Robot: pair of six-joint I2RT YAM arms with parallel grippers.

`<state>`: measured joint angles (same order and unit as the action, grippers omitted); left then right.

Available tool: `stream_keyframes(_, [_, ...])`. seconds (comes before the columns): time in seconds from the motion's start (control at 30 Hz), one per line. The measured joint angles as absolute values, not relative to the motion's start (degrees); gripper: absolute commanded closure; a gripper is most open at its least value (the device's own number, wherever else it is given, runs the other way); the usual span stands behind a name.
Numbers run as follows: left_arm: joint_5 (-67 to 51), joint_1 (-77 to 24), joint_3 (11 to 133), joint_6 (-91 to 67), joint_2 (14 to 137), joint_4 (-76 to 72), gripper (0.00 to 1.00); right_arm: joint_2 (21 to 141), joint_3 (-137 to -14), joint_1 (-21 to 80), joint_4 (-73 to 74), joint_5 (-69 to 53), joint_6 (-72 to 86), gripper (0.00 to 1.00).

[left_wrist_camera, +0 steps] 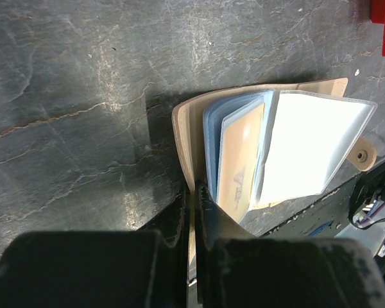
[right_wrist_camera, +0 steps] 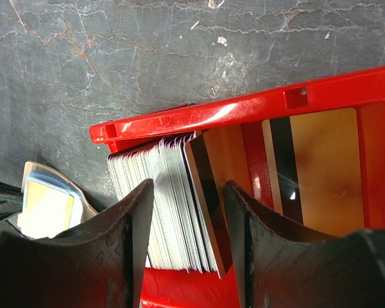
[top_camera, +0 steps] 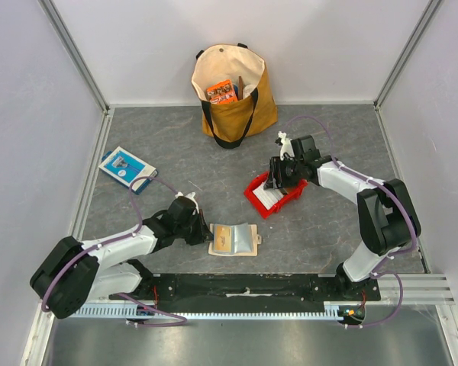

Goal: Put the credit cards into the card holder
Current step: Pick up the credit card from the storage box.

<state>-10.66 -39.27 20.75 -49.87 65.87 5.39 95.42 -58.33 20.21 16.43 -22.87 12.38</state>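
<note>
My right gripper's fingers straddle several tightly packed credit cards [right_wrist_camera: 173, 199], so I should part the orange-brown card [right_wrist_camera: 206, 192] from the stack and pinch that single card by its edge.
The beige card holder [top_camera: 234, 239] lies open on the table in front of the left arm. My left gripper [top_camera: 201, 232] is shut on its left cover [left_wrist_camera: 185, 128], the jaws pinching the edge [left_wrist_camera: 196, 192]. An orange card [left_wrist_camera: 240, 160] sits in its clear sleeves. My right gripper [top_camera: 279, 181] is open over the red tray [top_camera: 253, 200]. Its fingers [right_wrist_camera: 189, 187] straddle an upright stack of pale credit cards [right_wrist_camera: 167, 199], with an orange-brown card [right_wrist_camera: 208, 186] on the stack's right side. Another orange card [right_wrist_camera: 321, 167] stands in the tray further right. The holder also shows in the right wrist view [right_wrist_camera: 45, 205].
A tan tote bag [top_camera: 233, 91] with an orange packet inside stands at the back. A blue-and-white flat box [top_camera: 126, 169] lies at the left. The red tray's rim [right_wrist_camera: 244, 109] runs just beyond the right fingers. Metal rails line the table's sides.
</note>
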Motion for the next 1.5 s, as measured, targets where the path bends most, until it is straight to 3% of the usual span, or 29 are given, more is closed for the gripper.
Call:
stream_keyframes(0.2, [-10.7, -39.27, 21.02, -49.87, 66.24, 5.39, 0.98, 95.39, -58.33, 19.66, 16.4, -23.7, 12.47, 0.49])
stream_keyframes(0.33, [-10.72, -39.27, 21.06, -49.87, 66.41, 5.37, 0.98, 95.39, -58.33, 19.25, 16.38, -23.92, 12.62, 0.61])
stream_keyframes(0.73, [-10.76, -39.27, 21.17, -49.87, 66.74, 5.19, 0.98, 95.39, -58.33, 17.76, 16.36, -24.97, 13.5, 0.65])
stream_keyframes(0.93, [-10.83, -39.27, 21.17, -49.87, 66.74, 5.04, 0.98, 95.37, -58.33, 16.62, 16.32, -26.11, 13.91, 0.75])
stream_keyframes(0.97, [-10.85, -39.27, 21.17, -49.87, 66.74, 5.02, 0.98, 95.37, -58.33, 16.45, 16.25, -26.28, 13.93, 0.75])
stream_keyframes(1.0, [-10.85, -39.27, 21.17, -49.87, 66.74, 5.04, 0.98, 95.37, -58.33, 16.32, 16.21, -26.48, 13.98, 0.68])
stream_keyframes(1.03, [-10.87, -39.27, 21.17, -49.87, 66.74, 5.02, 0.98, 95.37, -58.33, 16.25, 16.16, -26.7, 13.96, 0.53])
stream_keyframes(1.13, [-10.9, -39.27, 21.19, -49.87, 66.74, 5.02, 0.98, 95.37, -58.33, 16.21, 16.01, -26.92, 14.35, 0.49])
stream_keyframes(1.2, [-10.9, -39.27, 21.17, -49.87, 66.76, 5.02, 0.98, 95.37, -58.33, 16.21, 15.9, -26.89, 14.37, 0.4])
stream_keyframes(1.5, [-10.92, -39.27, 21.19, -49.84, 66.85, 4.95, 0.98, 99.22, -59.44, 16.23, 15.07, -29.78, 14.83, 0.39])
